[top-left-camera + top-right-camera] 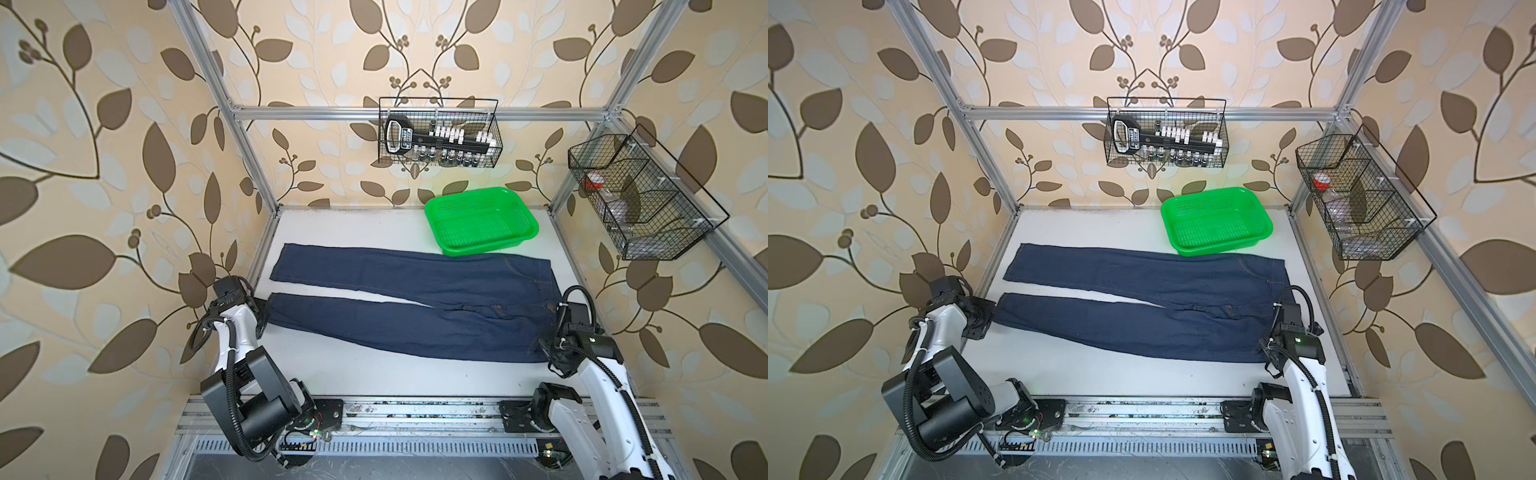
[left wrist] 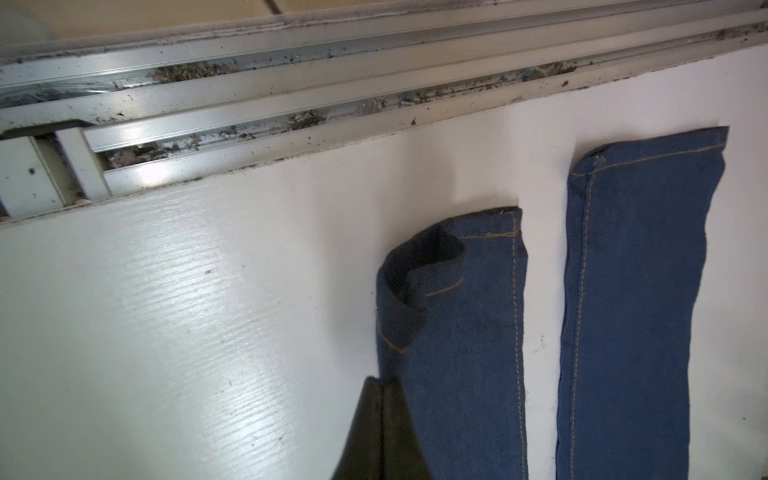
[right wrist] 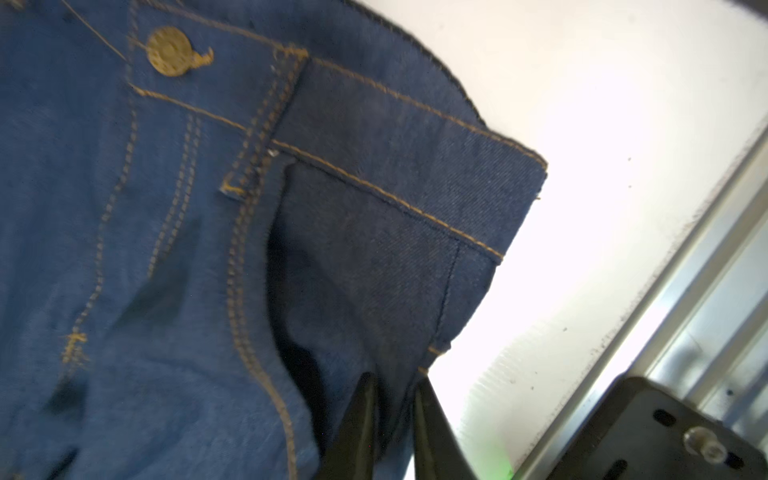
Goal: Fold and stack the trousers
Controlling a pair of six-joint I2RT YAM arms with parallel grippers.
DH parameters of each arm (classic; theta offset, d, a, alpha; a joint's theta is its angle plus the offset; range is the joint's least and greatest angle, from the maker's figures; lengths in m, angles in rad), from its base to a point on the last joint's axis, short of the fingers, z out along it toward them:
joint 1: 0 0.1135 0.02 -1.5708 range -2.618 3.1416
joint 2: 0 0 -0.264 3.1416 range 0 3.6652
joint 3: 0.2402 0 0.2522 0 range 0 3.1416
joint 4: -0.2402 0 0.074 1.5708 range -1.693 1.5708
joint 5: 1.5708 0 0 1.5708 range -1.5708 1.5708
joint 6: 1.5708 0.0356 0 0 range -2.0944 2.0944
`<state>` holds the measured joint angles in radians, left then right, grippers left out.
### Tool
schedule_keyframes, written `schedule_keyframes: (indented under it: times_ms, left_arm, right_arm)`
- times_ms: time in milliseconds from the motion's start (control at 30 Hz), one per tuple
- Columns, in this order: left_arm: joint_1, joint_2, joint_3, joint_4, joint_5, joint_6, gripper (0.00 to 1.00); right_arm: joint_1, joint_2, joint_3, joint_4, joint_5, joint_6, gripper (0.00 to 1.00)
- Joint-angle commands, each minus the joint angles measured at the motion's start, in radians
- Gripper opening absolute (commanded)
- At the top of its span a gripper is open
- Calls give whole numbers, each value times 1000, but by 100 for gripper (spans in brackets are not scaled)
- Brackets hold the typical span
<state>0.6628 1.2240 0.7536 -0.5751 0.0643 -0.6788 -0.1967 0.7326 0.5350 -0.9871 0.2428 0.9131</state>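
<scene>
The near leg's hem (image 2: 420,268) is curling up, so the robot's left gripper should pull that hem's edge flat toward the front rail before it takes the far leg's hem corner (image 1: 289,247).
The dark navy trousers (image 1: 415,307) (image 1: 1142,299) lie flat on the white table (image 1: 374,374), legs to the left and waistband to the right. My left gripper (image 2: 381,384) is at the near leg's hem (image 2: 419,282), shut on the cloth edge; the hem curls up off the table there. My right gripper (image 3: 395,386) is at the near waistband corner (image 3: 415,174). Its jaws stand slightly apart with a fold of denim between them. In both top views the right wrist hides its fingers.
A green plastic basket (image 1: 519,241) (image 1: 1254,239) stands at the back right, touching the far waist edge. Wire baskets (image 1: 440,133) (image 1: 640,199) hang on the back and right frame rails. An aluminium rail (image 1: 415,411) runs along the table's front.
</scene>
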Motion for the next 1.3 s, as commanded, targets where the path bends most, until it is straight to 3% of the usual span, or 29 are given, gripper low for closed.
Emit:
schedule_keyframes:
  times_ms: [0,200,233,400,567,700,1000,1133,1267]
  left_arm:
    - [9,-16,-5,-37,-70,12,0]
    - [9,-73,5,-86,-92,-21,10]
    - [9,-85,10,-102,-106,-25,16]
    - [9,-120,50,-176,-121,-41,26]
    - [-16,-106,45,-67,113,-95,51]
    - [-182,-72,65,-14,164,-134,62]
    - [-438,-3,12,65,196,-195,66]
    - [-460,50,-18,90,223,-167,67]
    - [-468,87,-52,96,240,-149,67]
  right_arm:
    - [5,3,52,-68,64,35,27]
    - [-5,1,127,-151,89,72,41]
    - [-9,6,143,-149,98,56,43]
    - [-37,91,200,-45,101,-49,48]
    - [-38,215,175,186,13,-157,55]
    - [-32,300,154,348,-34,-260,58]
    - [-41,394,43,512,-81,-322,66]
    - [-55,427,-6,571,-119,-321,66]
    - [-89,474,-36,515,-99,-271,65]
